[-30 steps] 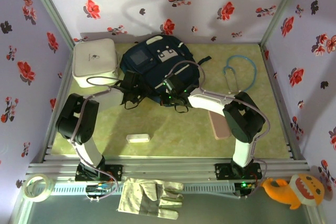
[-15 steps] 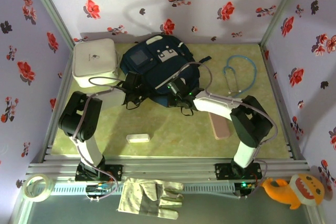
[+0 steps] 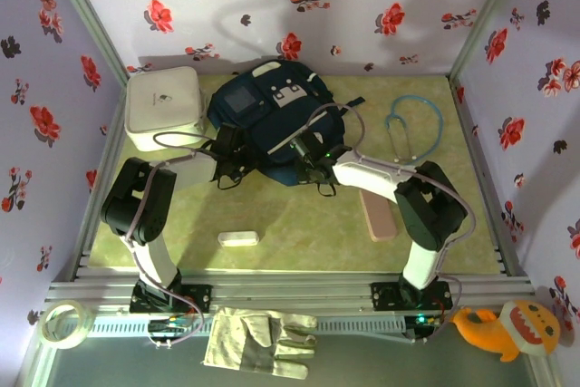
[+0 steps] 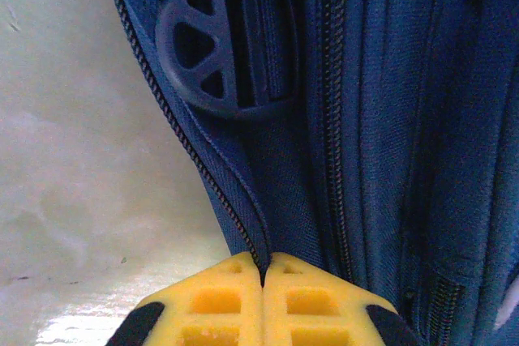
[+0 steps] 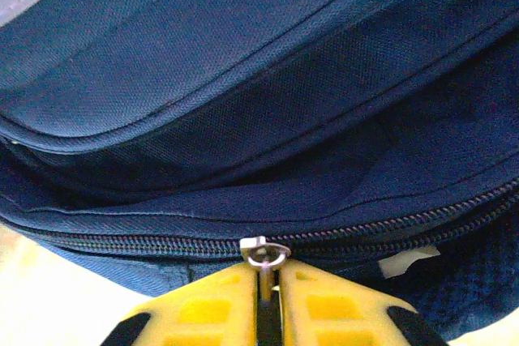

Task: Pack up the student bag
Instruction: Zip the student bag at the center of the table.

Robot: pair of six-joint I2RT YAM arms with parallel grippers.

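Note:
My left gripper is pinching the slanted student bag by its side edge [image 4: 250,237], so my right gripper should shift to the left to straighten the bag and my left gripper should let go and then pinch next to the zipper pull [image 5: 199,245].
The student bag [image 3: 272,111], dark navy with white trims, lies flat at the back centre of the table. My left gripper [image 3: 234,157] is at its near left edge. In the left wrist view the left gripper [image 4: 262,269] is shut, pinching navy fabric by a zipper line, below a round buckle [image 4: 231,38]. My right gripper [image 3: 310,157] is at the bag's near edge. Its yellow fingers [image 5: 203,309] stand a narrow slit apart, and the right gripper [image 5: 268,281] has the metal zipper pull [image 5: 265,253] between them with a dark gap beside it.
A white rounded box [image 3: 163,108] stands left of the bag. A teal stethoscope [image 3: 417,124] lies at the right, a pink flat case [image 3: 376,215] under the right arm, and a small white item [image 3: 237,238] near the front. A glove [image 3: 258,342] lies off the table's front.
My left gripper has closed on the bag's edge. My right wrist shifted right along the bag's near edge, then its jaws parted slightly around the zipper pull.

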